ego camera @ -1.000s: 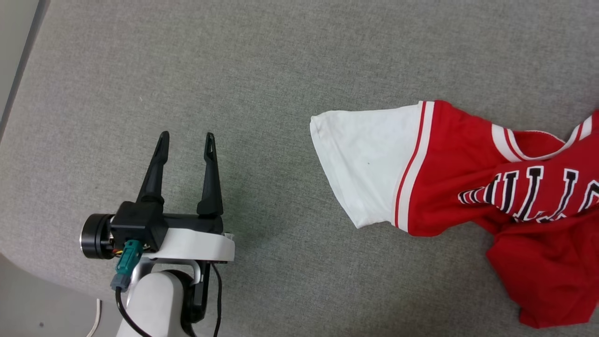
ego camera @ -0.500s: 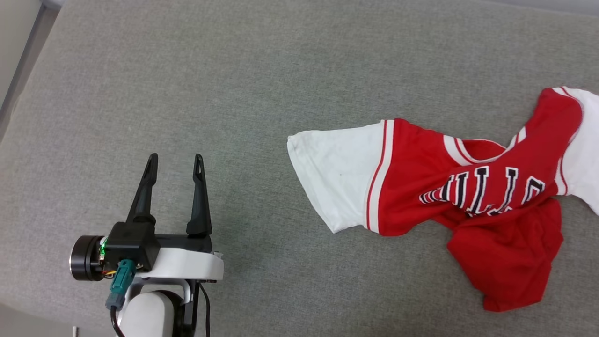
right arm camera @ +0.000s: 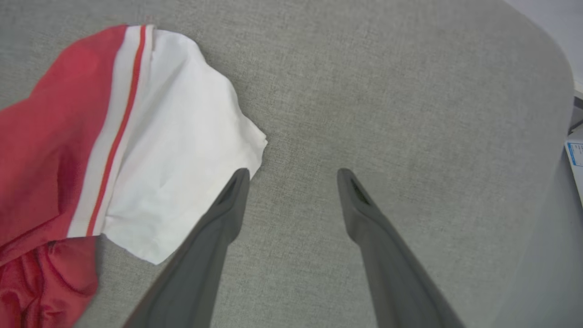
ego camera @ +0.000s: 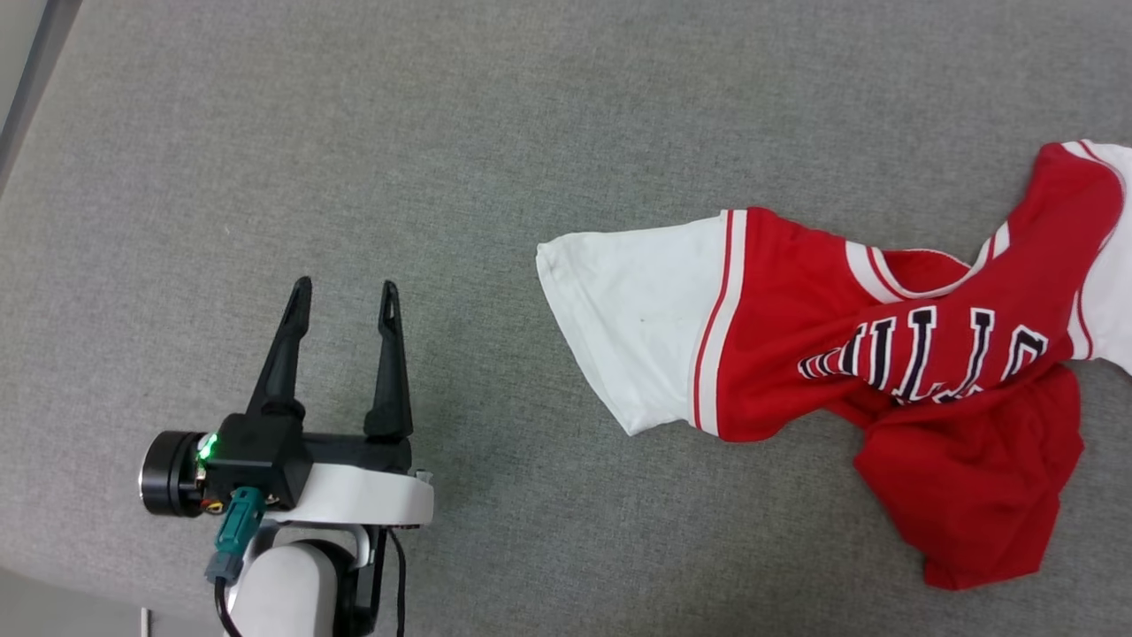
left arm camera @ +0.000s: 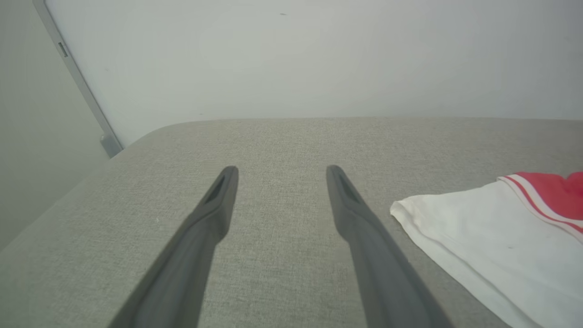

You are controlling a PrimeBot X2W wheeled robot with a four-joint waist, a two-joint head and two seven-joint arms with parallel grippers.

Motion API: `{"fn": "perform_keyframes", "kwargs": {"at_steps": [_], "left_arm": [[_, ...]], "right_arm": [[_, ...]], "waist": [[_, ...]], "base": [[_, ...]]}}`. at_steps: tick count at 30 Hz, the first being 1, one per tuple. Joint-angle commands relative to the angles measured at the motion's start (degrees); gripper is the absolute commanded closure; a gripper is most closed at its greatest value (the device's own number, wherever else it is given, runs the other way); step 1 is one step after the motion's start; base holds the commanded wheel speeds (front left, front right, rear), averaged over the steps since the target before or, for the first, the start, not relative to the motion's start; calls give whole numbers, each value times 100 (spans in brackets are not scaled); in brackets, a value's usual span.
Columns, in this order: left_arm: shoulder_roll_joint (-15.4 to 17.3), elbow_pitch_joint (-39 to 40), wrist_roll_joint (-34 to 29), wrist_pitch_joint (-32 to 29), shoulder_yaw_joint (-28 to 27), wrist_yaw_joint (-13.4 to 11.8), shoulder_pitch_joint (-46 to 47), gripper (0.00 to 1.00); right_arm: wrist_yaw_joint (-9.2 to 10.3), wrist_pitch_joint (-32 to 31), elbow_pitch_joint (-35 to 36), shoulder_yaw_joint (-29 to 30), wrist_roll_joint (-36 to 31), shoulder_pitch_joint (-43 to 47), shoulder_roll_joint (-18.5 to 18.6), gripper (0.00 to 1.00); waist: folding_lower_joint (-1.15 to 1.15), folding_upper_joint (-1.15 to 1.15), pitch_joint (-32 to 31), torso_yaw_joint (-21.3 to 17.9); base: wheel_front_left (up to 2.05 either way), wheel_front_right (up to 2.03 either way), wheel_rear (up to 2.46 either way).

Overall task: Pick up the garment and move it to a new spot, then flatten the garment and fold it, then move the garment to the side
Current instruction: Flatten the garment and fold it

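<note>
I expect the garment (ego camera: 791, 329) to sag open and show a hidden black number when I lift its sleeves, because the letters run into a bunched fold (ego camera: 942, 397).
The garment (ego camera: 796, 354), a red jersey T-shirt with white sleeves and black white-edged letters, lies crumpled on the grey padded surface (ego camera: 531, 133) at the right of the head view. My left gripper (ego camera: 346, 285) stands open and empty at the lower left, well left of the near white sleeve. In the left wrist view the left gripper (left arm camera: 281, 169) hovers over bare fabric, with the garment's sleeve (left arm camera: 478, 232) to its right. My right gripper (right arm camera: 294, 172) is open and empty, its left fingertip just beside the garment's other white sleeve (right arm camera: 173, 136).
The padded surface has a rounded left edge by a pale wall with a grey strip (left arm camera: 86, 95). In the right wrist view its rounded corner (right arm camera: 551, 91) drops off at the right, where a white label with blue print (right arm camera: 575, 159) shows.
The head view has shifted, so more of the garment's right side and its far sleeve now shows. The garment's shape looks the same. The left gripper stays open.
</note>
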State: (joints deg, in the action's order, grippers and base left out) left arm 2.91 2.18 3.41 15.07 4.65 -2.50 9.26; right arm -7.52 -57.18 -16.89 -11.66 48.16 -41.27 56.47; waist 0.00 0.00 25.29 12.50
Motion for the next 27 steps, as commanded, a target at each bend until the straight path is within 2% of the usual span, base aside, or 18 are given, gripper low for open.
{"fn": "perform_keyframes", "kwargs": {"at_steps": [1, 9, 18, 19, 20, 27], "left_arm": [[-3, 25, 21, 14, 15, 16, 80, 0], [-4, 50, 77, 14, 71, -72, 222, 0], [-5, 18, 69, 14, 57, -114, 307, 0], [-5, 13, 60, 14, 46, -106, 310, 0], [-4, 0, 48, 14, 34, -104, 303, 0], [27, -129, -48, 14, -86, -4, 211, 0]], "right_arm": [[5, -71, -21, -20, -58, -21, -76, 0], [6, -373, -200, -183, -425, 18, -410, 0], [-4, -389, -382, -623, -503, 721, -713, 0], [-4, -350, -387, -625, -513, 745, -732, 66], [-4, -273, -363, -638, -545, 749, -735, 100], [5, 771, -147, -353, -627, 529, -774, 100]], "waist": [[0, 0, 92, 65], [0, 0, 424, 224], [0, 0, 548, 241], [0, 0, 541, 229], [0, 0, 523, 210], [0, 0, 173, 8]], "base": [[0, 0, 0], [0, 0, 0], [0, 0, 0], [0, 0, 0], [0, 0, 0], [0, 0, 0]]}}
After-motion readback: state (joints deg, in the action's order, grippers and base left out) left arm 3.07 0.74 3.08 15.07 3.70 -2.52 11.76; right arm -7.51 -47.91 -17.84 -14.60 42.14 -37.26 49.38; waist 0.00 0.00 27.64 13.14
